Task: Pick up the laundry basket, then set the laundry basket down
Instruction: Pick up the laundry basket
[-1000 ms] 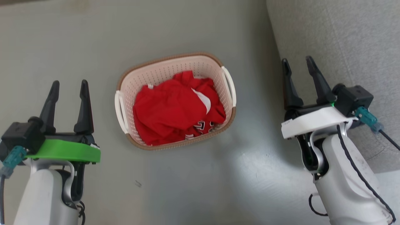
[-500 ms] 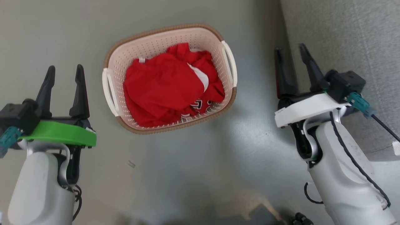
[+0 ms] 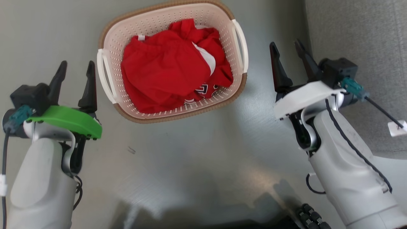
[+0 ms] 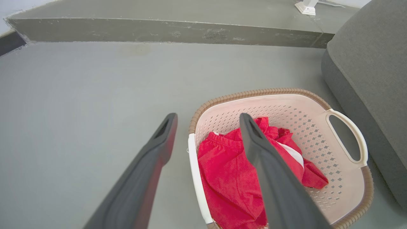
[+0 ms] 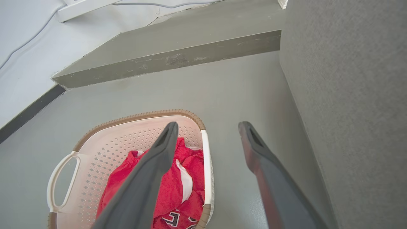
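The red clothing [image 3: 168,70] is below the brown rim [image 3: 173,116], so it will stay in place and come along when I lift the laundry basket by both handles.
The laundry basket [image 3: 178,16] is cream with perforated walls and a brown rim, and it stands on the grey floor holding red clothing [image 3: 165,66]. My left gripper [image 3: 77,63] is open just left of the basket's white left handle [image 3: 105,76], not touching it. The left wrist view has the left gripper [image 4: 207,116] straddling that handle [image 4: 194,178] from above. My right gripper [image 3: 284,43] is open a short way right of the right handle [image 3: 240,44]. In the right wrist view, the right gripper [image 5: 208,124] hangs over that handle [image 5: 207,168].
A grey upholstered sofa [image 3: 356,31] stands close on the right, beside my right arm. A raised grey step [image 4: 159,30] crosses the floor beyond the basket. My dark base [image 3: 305,216] shows at the bottom edge. A white tag [image 3: 396,128] hangs on the right wrist's cable.
The head camera has tipped down and forward, so the basket sits higher in the picture. Both open grippers have closed in on the basket's handles from either side.
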`<state>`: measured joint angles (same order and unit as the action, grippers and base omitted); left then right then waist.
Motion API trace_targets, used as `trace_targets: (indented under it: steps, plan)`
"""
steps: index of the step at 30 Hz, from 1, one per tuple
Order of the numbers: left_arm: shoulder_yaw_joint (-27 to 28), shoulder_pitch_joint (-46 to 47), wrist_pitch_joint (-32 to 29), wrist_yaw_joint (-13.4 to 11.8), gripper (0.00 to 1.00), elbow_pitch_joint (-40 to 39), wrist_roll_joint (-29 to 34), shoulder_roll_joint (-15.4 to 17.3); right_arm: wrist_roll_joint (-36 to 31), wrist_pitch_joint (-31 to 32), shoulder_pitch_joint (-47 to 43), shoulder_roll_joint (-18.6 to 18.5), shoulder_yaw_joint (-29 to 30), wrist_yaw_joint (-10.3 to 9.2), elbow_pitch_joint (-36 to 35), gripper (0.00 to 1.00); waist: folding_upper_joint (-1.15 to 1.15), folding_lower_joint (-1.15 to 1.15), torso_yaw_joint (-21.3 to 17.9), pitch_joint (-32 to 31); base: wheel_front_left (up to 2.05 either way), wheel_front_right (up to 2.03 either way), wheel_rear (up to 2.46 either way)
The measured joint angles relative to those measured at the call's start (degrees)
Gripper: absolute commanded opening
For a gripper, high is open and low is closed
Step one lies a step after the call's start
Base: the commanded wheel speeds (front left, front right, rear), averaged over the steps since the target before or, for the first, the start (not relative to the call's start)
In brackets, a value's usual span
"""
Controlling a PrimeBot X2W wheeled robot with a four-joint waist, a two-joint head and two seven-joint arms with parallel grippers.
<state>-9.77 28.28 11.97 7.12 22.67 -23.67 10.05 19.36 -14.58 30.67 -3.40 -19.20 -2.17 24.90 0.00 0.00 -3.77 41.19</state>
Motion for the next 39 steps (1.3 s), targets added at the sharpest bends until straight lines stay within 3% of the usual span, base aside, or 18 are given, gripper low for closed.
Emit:
trace_targets:
  steps: [12,23,39]
  plan:
    - [-4.90,7.36,-3.21,0.01,1.00,7.49,-3.88,0.11,2.72,0.00,7.82,-0.09,-2.53,0.20,9.88,1.00,0.00,0.00,0.29,4.99,0.00,0.00,0.00]
    - [-7.65,12.90,-5.34,0.01,1.00,13.05,-6.41,0.31,5.71,0.10,14.87,-0.15,-6.02,1.59,18.20,1.00,0.00,0.00,1.09,9.02,0.00,0.00,0.00]
    - [-11.15,20.34,-7.40,0.01,1.00,18.94,-9.79,0.21,8.59,0.60,23.05,-0.27,-8.93,2.16,25.47,1.00,0.00,0.00,2.94,14.09,0.00,0.00,0.00]
